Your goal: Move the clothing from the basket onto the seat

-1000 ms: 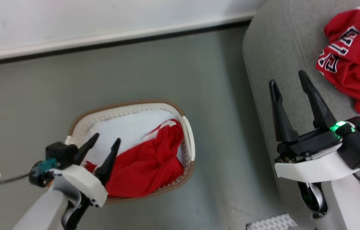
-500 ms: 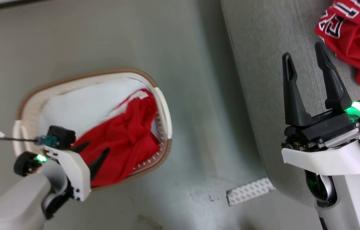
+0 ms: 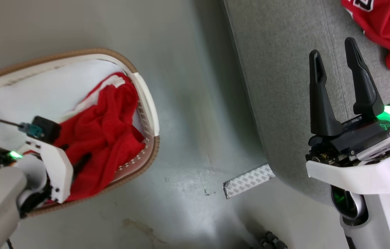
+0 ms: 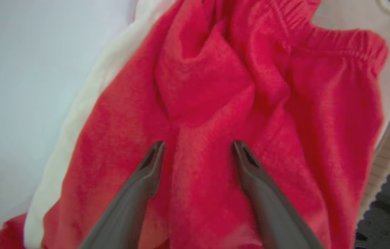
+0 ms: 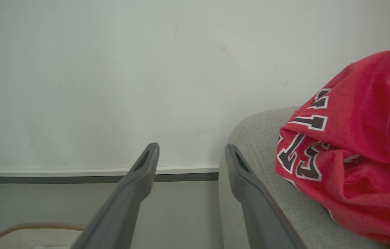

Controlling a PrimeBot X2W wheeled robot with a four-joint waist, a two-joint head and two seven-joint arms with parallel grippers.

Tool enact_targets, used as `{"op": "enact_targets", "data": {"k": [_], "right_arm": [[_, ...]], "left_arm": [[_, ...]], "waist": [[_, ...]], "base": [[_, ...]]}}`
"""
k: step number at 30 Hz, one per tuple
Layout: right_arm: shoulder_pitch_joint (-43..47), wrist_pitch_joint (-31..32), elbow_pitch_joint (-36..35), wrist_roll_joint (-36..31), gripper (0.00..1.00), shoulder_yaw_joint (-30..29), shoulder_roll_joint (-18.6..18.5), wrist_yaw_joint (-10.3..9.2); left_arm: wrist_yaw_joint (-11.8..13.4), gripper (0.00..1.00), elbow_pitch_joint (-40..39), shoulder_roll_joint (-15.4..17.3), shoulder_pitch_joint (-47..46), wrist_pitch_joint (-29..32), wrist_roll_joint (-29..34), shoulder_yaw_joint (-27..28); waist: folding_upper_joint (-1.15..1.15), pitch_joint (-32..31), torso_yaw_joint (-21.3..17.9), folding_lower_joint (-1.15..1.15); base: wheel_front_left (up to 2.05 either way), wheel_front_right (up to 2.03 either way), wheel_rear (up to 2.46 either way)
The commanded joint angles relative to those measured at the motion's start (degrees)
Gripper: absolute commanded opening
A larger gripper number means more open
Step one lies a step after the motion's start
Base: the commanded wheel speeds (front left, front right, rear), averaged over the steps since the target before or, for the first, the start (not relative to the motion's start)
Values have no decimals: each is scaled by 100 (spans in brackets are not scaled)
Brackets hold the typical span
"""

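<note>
I expect the red clothing (image 3: pixel 102 119) to rise as a sagging bundle when I lift, because it lies bunched on the pale lining (image 3: pixel 35 95), which will stay behind.
The basket (image 3: pixel 145 100) stands on the floor at the left, with red clothing (image 3: pixel 108 128) bunched against its right wall on pale lining. My left gripper (image 3: pixel 77 159) points down into it. In the left wrist view it (image 4: pixel 199 143) is open, both fingertips at a fold of the red clothing (image 4: pixel 215 86), with nothing clamped. My right gripper (image 3: pixel 333 57) stands open and empty above the grey seat (image 3: pixel 278 86). Another red garment (image 3: pixel 385 31) with navy-and-white lettering (image 5: pixel 305 159) lies on the seat (image 5: pixel 250 145), to the right of my right gripper (image 5: pixel 192 147).
Grey floor lies between the basket and the seat. A white patterned strip (image 3: pixel 248 180) lies on the floor by the seat's corner. A small dark object (image 3: pixel 271 240) sits at the bottom edge. A pale wall with a baseboard (image 5: pixel 77 172) stands behind.
The head camera has swung down and right, so the whole picture has shifted. My left gripper has sunk into the basket onto the red clothing. The right gripper stays open over the seat.
</note>
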Motion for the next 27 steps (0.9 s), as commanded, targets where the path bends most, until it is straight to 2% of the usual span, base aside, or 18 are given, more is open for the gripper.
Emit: {"op": "enact_targets", "data": {"k": [1, 12, 13, 14, 15, 16, 27], "right_arm": [[-99, -18, -34, 44, 100, 12, 18, -13], [-126, -18, -167, 204, 100, 87, 16, -13], [-132, -18, -171, 216, 100, 95, 17, -13], [-139, -18, -175, 229, 100, 101, 17, -13], [-145, -18, -175, 234, 100, 103, 17, -13], [-148, -18, -170, 241, 100, 101, 17, -13], [-134, -18, -87, 230, 100, -8, 17, -13]], "left_arm": [[8, 100, 71, 49, -95, 93, -124, -63], [8, 98, 164, 281, -506, 903, -355, -604], [8, 76, 173, 294, -516, 923, -352, -623], [8, 44, 170, 306, -529, 934, -354, -636], [8, 5, 167, 313, -545, 916, -352, -646], [8, 0, 160, 314, -558, 874, -354, -653], [8, 0, 179, 231, -601, 517, -424, -708]], "waist": [[0, 132, -99, -1], [0, 486, -298, -1], [0, 501, -310, -1], [0, 513, -319, -1], [0, 521, -325, -1], [0, 523, -326, -1], [0, 325, -246, -1]], "base": [[0, 0, 0], [0, 0, 0], [0, 0, 0], [0, 0, 0], [0, 0, 0], [0, 0, 0], [0, 0, 0]]}}
